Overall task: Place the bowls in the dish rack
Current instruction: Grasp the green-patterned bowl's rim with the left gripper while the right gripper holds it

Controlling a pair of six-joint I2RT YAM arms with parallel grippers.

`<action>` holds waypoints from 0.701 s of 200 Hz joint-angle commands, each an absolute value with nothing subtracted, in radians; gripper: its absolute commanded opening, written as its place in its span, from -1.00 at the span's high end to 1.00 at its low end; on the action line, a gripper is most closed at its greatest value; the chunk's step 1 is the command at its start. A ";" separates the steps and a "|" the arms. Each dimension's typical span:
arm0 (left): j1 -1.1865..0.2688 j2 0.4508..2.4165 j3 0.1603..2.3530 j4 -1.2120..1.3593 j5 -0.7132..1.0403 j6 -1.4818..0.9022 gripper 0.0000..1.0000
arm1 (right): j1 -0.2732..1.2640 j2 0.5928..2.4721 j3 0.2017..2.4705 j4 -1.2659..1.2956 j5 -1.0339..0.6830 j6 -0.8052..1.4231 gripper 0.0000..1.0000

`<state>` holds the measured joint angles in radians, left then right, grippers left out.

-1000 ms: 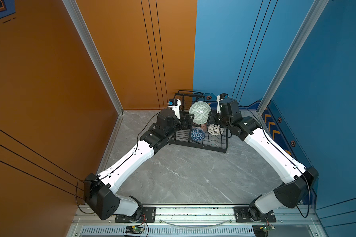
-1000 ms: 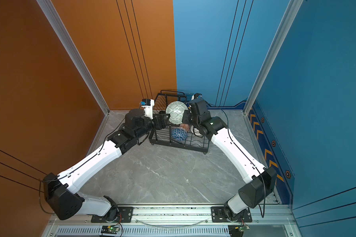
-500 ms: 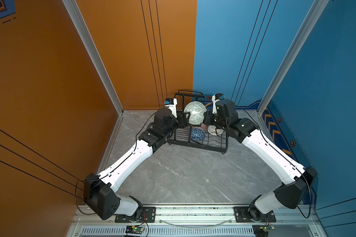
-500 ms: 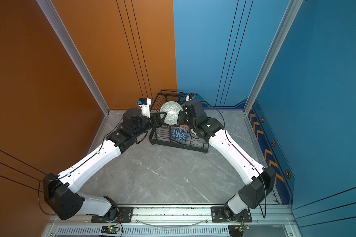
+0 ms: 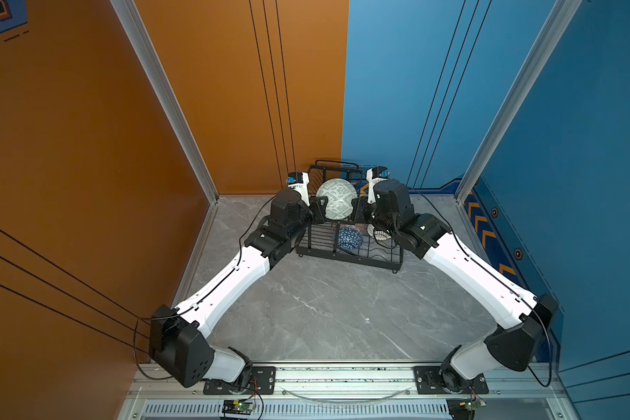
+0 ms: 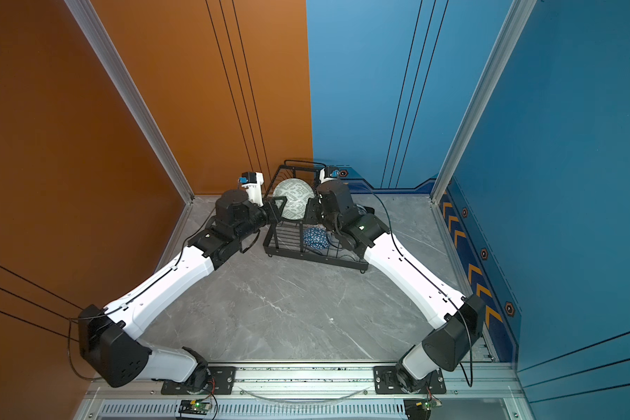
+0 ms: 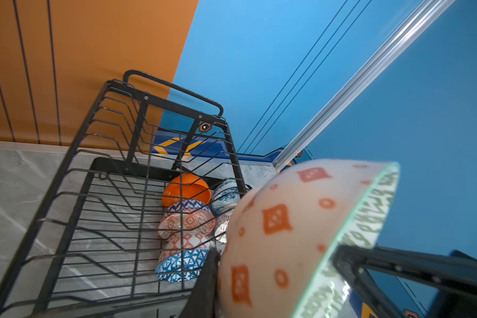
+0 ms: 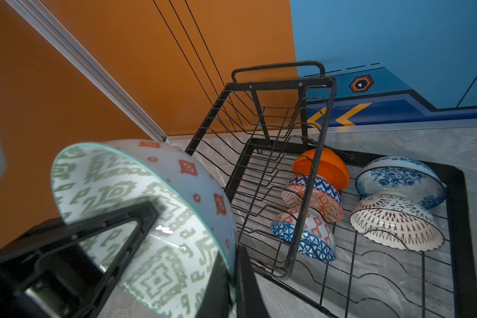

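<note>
Next, my right gripper opens, then takes the bowl's rim (image 5: 353, 186) after my left gripper tips the bowl down, because the pale green bowl's opening (image 5: 337, 199) faces up toward me.
A pale green patterned bowl (image 5: 337, 198) (image 6: 293, 198) hangs on edge over the upper tier of the black wire dish rack (image 5: 346, 254) (image 6: 306, 254). My left gripper (image 5: 321, 212) (image 7: 276, 256) is shut on its rim from one side. My right gripper (image 5: 357, 211) (image 8: 233, 264) is shut on the opposite rim. Lower in the rack lie the orange bowl (image 8: 328, 165), the orange-white bowl (image 8: 311, 201), the blue triangle bowl (image 8: 303, 236), the dotted bowl (image 8: 394, 223) and the floral bowl (image 8: 397, 176).
The rack stands on the grey marble floor (image 5: 324, 309) near the middle of the back wall. An orange wall (image 5: 233, 109) and a blue wall (image 5: 397, 91) rise right behind it. The rack's raised handle (image 8: 277, 67) stands at its far end.
The right arm has carried the green bowl a little to the left. The left gripper came up to the bowl and closed on its rim.
</note>
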<state>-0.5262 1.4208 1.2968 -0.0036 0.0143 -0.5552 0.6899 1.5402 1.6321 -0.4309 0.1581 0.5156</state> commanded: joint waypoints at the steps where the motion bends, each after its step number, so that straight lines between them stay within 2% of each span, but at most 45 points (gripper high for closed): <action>1: -0.521 1.415 1.277 0.004 0.040 -0.544 0.81 | 0.680 1.520 1.633 -0.353 0.192 0.525 0.88; 21: -0.513 1.408 1.270 0.006 0.022 -0.543 0.97 | 0.673 1.520 1.637 -0.353 0.172 0.539 0.78; 51: -0.505 1.389 1.255 0.014 -0.055 -0.524 1.00 | 0.663 1.502 1.641 -0.351 0.150 0.580 0.28; 93: -0.509 1.331 1.196 0.105 -0.286 -0.469 1.00 | 0.634 1.462 1.627 -0.293 0.050 0.726 -0.32; 110: -0.515 1.318 1.168 0.175 -0.385 -0.427 1.00 | 0.627 1.456 1.605 -0.219 0.008 0.813 -0.44; 140: -0.541 1.319 1.135 0.301 -0.519 -0.327 1.00 | 0.625 1.502 1.606 -0.098 -0.068 0.968 -0.46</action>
<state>-0.5198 1.3426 1.1526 0.1104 -0.3462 -0.4320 0.6258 1.4754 1.6142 -0.2352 0.0269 0.7975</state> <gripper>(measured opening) 0.126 0.726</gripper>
